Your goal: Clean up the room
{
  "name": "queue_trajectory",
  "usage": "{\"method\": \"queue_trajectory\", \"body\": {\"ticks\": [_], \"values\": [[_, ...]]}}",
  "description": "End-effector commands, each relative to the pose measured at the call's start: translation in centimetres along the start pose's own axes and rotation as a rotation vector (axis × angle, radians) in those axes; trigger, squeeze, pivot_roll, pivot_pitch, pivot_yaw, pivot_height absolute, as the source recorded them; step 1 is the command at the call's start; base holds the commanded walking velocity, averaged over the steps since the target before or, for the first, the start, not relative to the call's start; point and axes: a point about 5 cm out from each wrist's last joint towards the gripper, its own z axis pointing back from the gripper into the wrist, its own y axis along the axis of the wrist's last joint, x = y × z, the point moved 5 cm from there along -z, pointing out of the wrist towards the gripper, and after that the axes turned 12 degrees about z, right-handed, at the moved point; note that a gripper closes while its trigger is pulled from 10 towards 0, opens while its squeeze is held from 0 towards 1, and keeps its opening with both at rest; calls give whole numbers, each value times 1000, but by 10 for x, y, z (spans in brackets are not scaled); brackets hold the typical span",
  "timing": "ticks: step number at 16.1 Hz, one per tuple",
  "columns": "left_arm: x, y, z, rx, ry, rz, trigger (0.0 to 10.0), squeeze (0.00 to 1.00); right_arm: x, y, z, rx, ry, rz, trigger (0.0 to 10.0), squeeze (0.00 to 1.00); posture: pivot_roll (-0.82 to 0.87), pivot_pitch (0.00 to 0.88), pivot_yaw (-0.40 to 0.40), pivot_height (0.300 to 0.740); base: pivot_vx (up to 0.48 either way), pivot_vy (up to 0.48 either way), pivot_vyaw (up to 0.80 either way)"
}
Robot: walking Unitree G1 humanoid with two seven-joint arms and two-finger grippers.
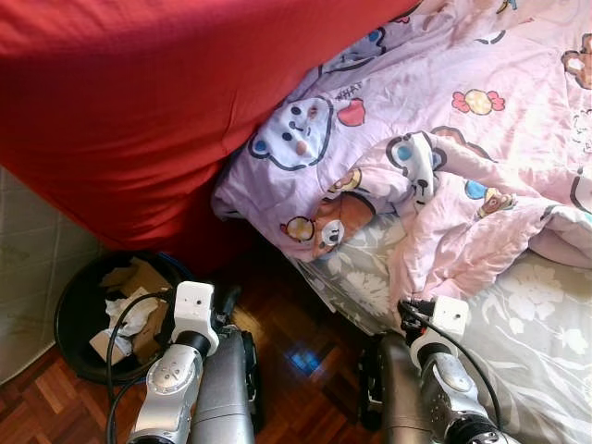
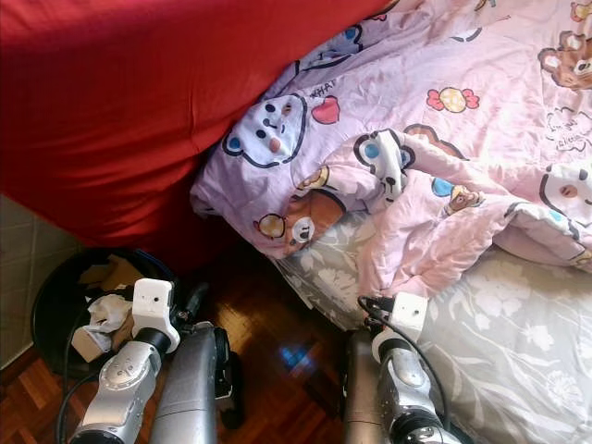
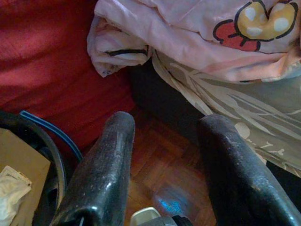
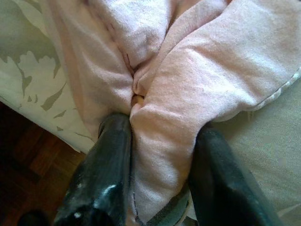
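My gripper will pull the edge of the pink blanket (image 1: 462, 236), and it will spread out flatter across the bed, since loose folds (image 1: 455, 145) hide parts of the cartoon bears.
A pink cartoon-print blanket (image 1: 462, 139) lies crumpled on a bed, with one fold hanging over the near edge. My right gripper (image 4: 160, 165) is at that edge. Its fingers stand open on either side of the hanging pink fold (image 4: 164, 108), which touches both. My left gripper (image 3: 162, 160) is open and empty, low over the wooden floor between the bed and a black bin (image 1: 79, 305). The bin holds cardboard and crumpled white paper (image 1: 129, 319).
A large folded red mattress stands upright beside the bed's far left part. A grey floral sheet (image 1: 536, 314) covers the mattress under the blanket. Dark parquet floor (image 1: 296, 370) runs between bin and bed. A pale quilted mattress stands on its side at the left.
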Motion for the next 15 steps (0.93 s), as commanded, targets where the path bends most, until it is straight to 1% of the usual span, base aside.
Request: {"method": "queue_trajectory", "body": {"ticks": [1, 7, 9, 12, 14, 15], "values": [[-4, -17, 8, -60, 15, 0, 10000, 0, 1, -16, 5, -47, -7, -6, 0, 0, 164, 378, 54, 608, 0, 0, 0], [-6, -17, 5, -64, 20, -4, 10000, 0, 4, -12, 4, -38, -19, -7, 0, 0, 154, 378, 55, 608, 0, 0, 0], [-6, -20, 5, -74, 20, -7, 10000, 0, 9, -13, 5, -36, -35, -3, 0, 0, 151, 365, 50, 608, 0, 0, 0], [-10, -22, 0, -81, 43, -1, 10000, 0, 17, -12, 6, -23, -51, 17, 0, 0, 145, 325, 39, 608, 0, 0, 0], [-16, -29, -2, -112, 79, 15, 10000, 0, 19, -5, 5, 8, -43, 60, 0, 0, 132, 283, 29, 608, 0, 0, 0], [-20, -35, 0, -134, 99, 26, 10000, 0, 22, 1, 4, 40, -45, 61, 10000, 0, 122, 258, 23, 608, 0, 0, 0]]}}
